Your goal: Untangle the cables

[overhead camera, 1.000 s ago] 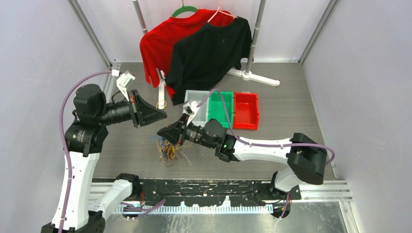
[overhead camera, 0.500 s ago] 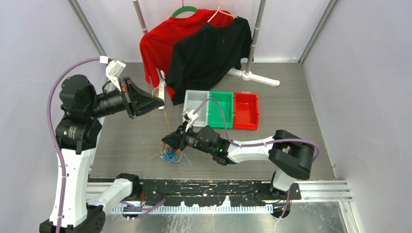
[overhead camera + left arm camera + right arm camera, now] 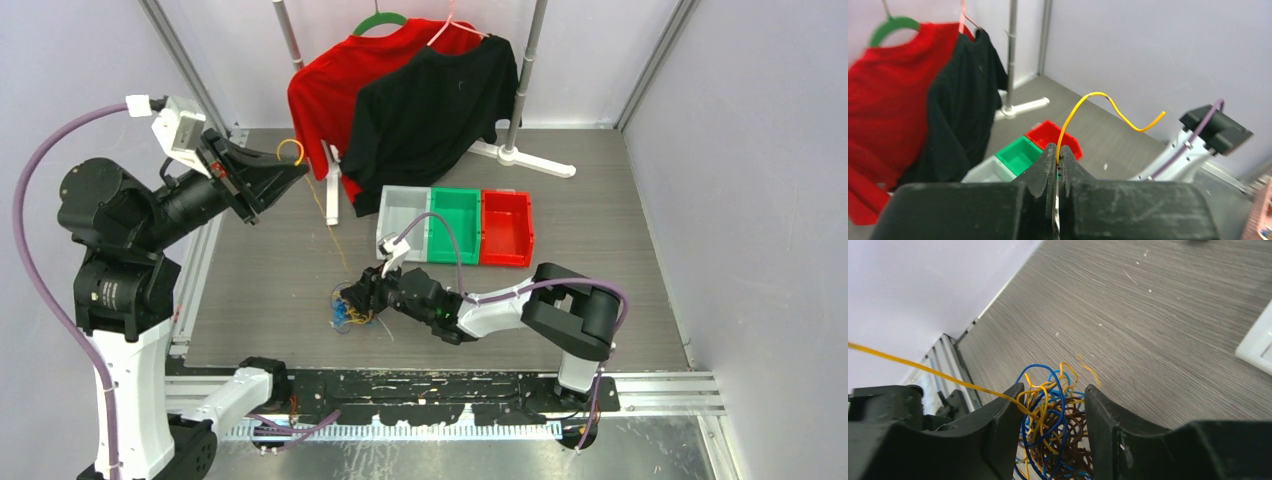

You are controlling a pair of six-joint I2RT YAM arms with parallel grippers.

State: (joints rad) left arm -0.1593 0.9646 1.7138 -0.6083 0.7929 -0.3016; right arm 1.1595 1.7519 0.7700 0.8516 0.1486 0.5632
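The yellow cable runs taut [image 3: 955,380] from my raised left gripper to the tangle, so my left gripper should put that cable down and pick up the brown cables [image 3: 1074,437].
A tangle of blue, yellow-orange and dark brown cables [image 3: 350,315] lies on the grey table near the front. My right gripper [image 3: 352,299] is low on it. In the right wrist view the fingers [image 3: 1054,386] stand a little apart with the tangle [image 3: 1058,425] filling the gap between them. My left gripper [image 3: 295,165] is raised high at the back left, shut on one yellow cable [image 3: 290,150]. That cable [image 3: 923,367] runs taut down into the tangle. In the left wrist view its free end [image 3: 1088,96] curls above the closed fingertips [image 3: 1057,150].
Grey [image 3: 403,212], green [image 3: 455,225] and red [image 3: 507,228] bins stand in a row behind the right arm. A clothes rack with a red shirt [image 3: 325,90] and a black shirt [image 3: 430,105] stands at the back, its white feet [image 3: 520,157] on the table.
My left gripper has risen and pulled back to the left with the yellow cable, drawing it taut. My right gripper has moved down onto the tangle and nearer the front edge.
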